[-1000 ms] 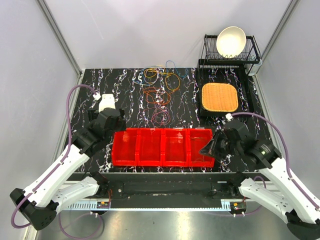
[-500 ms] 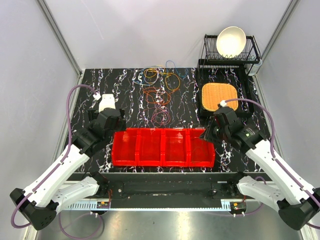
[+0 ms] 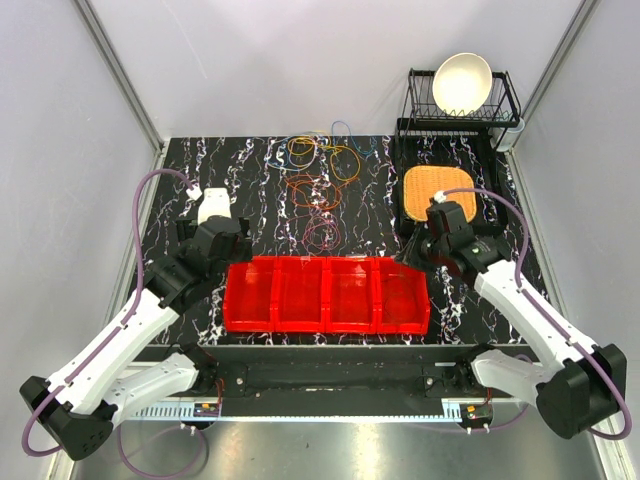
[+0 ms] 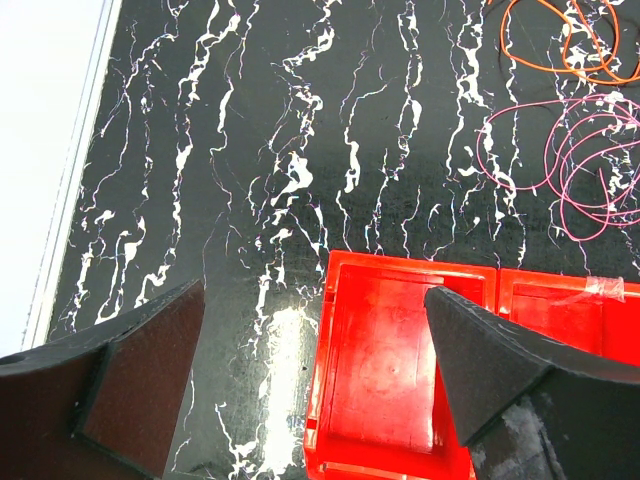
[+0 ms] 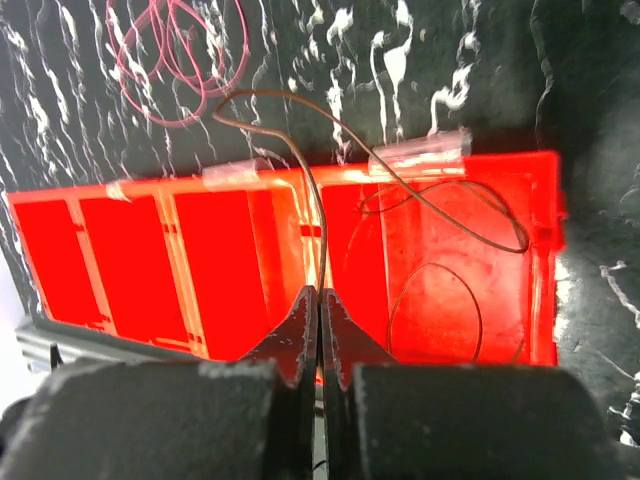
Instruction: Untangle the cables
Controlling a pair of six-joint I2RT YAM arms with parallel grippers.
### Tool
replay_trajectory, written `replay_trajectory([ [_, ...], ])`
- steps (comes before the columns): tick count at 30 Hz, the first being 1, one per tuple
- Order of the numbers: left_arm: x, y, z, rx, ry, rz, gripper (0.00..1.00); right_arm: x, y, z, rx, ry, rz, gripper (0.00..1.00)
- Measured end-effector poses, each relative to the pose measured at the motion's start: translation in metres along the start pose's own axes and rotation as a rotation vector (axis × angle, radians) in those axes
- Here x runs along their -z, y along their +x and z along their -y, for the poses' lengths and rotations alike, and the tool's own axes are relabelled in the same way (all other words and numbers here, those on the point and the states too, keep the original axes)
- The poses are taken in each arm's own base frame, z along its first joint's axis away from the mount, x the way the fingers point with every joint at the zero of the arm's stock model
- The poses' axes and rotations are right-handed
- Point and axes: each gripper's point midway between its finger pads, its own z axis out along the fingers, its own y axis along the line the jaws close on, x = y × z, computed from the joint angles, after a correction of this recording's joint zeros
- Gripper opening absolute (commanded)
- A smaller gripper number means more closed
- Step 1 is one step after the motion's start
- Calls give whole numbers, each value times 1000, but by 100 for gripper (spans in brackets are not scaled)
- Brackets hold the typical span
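My right gripper is holding the dark cable, and the dark cable's loop [image 5: 236, 102] rises past the end compartment's divider. The gripper should go down into that compartment [image 3: 404, 302], open, and grip the cable again to settle it.
The cables [image 3: 320, 170] lie in loose loops at the table's back middle: yellow and blue ones farthest, an orange one [image 4: 560, 50] nearer, and a pink one [image 4: 580, 150] just behind the red bin [image 3: 300, 295]. My right gripper [image 3: 410, 256] hovers over the bin's back right corner. In the right wrist view it [image 5: 320, 295] is shut on a thin dark cable [image 5: 312, 200]. This cable rises over the bin's rim and also loops in the rightmost compartment [image 5: 450, 290]. My left gripper [image 4: 315, 300] is open and empty above the bin's left end [image 4: 390, 360].
A black dish rack holding a white bowl [image 3: 462, 82] stands at the back right. An orange woven mat [image 3: 438, 193] lies on a black tray in front of it. The red bin has several compartments. White walls enclose the table.
My right gripper has moved from the bin's front right corner back and a little left to its back right corner, still shut. The left arm has not moved.
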Motion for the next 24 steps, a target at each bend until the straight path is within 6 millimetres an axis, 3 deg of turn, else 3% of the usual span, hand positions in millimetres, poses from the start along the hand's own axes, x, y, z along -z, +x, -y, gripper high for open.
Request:
replay_trajectory([
  [5, -2, 1, 1, -6, -2, -7, 96, -14, 29, 16, -25, -1, -71, 0],
  [8, -3, 2, 2, -14, -2, -13, 96, -12, 50, 30, -47, 1, -96, 0],
  [14, -5, 5, 4, -27, 0, -26, 96, 0, 64, 33, -67, -40, -99, 0],
  [24, -7, 7, 5, -40, -1, -34, 97, -15, 99, 70, -126, 118, -224, 0],
])
